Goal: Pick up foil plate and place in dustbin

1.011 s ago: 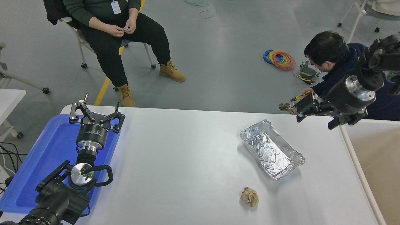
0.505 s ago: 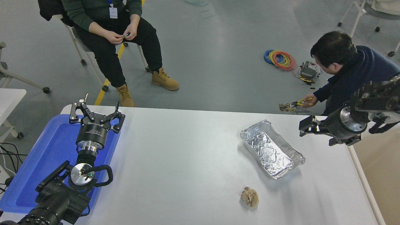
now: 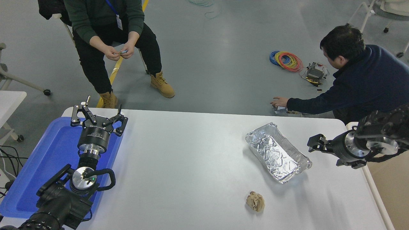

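Note:
A raised rim goes all around the foil, so I expect the foil plate to keep its tray shape when I lift it by one end.
The foil plate, a shiny crinkled tray with a raised rim, lies at an angle on the right half of the white table. My right gripper hangs low just right of the plate's near end, a short gap away, pointing left at it, open and holding nothing. The dustbin shows at the right edge as an off-white rim with a beige inside. My left gripper is parked open over the blue tray at the lower left.
A shallow blue tray covers the table's left end. A small crumpled brown paper ball lies near the front edge, below the plate. One person sits beyond the far left corner; another crouches behind the far right corner, hand on the floor.
My right arm has come down and toward the camera, from above the table's far right corner to a lower spot still clear of the table beside the foil plate. Both people shifted. The left arm has not moved.

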Controlling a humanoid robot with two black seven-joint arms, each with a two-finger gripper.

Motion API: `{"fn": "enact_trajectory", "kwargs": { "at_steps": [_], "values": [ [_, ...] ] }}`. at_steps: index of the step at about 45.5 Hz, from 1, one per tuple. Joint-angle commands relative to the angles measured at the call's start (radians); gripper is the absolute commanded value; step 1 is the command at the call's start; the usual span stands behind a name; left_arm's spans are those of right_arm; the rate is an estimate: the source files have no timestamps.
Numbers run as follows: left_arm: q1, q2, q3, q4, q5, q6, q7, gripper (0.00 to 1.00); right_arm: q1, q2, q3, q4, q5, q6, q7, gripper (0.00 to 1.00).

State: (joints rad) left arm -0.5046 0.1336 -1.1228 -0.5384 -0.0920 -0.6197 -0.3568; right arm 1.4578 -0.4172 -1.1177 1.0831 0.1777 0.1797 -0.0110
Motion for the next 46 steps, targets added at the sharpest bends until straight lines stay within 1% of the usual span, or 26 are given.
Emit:
{"fn": "enact_trajectory", "kwargs": {
  "at_steps": [1,18,27,35,40,43,46],
  "values": [
    [0.0,0.0,0.0,0.0,0.0,0.0,0.001,1.0,-0.056,0.014,0.045,0.011,0.128,-0.078,-0.001,0.99],
    [0.0,0.0,0.0,-0.002,0.0,0.0,0.001,1.0,-0.162,0.077,0.108,-0.005,0.106,-0.15,0.003,0.97],
    [0.0,0.0,0.0,0.0,0.0,0.0,-0.001,1.0,-0.212,0.109,0.131,-0.026,0.066,-0.213,0.008,0.93],
    [0.0,0.0,0.0,0.0,0.0,0.0,0.001,1.0,-0.263,0.123,0.186,-0.048,0.039,-0.273,0.013,0.83],
    [0.0,0.0,0.0,0.0,0.0,0.0,-0.001,1.0,-0.284,0.138,0.199,-0.068,0.023,-0.301,0.014,0.73],
    [0.0,0.0,0.0,0.0,0.0,0.0,-0.001,1.0,-0.292,0.146,0.2,-0.077,0.023,-0.307,0.016,0.65],
    [0.0,0.0,0.0,0.0,0.0,0.0,0.001,1.0,-0.295,0.149,0.202,-0.083,0.023,-0.309,0.016,0.6]
  ]
}}
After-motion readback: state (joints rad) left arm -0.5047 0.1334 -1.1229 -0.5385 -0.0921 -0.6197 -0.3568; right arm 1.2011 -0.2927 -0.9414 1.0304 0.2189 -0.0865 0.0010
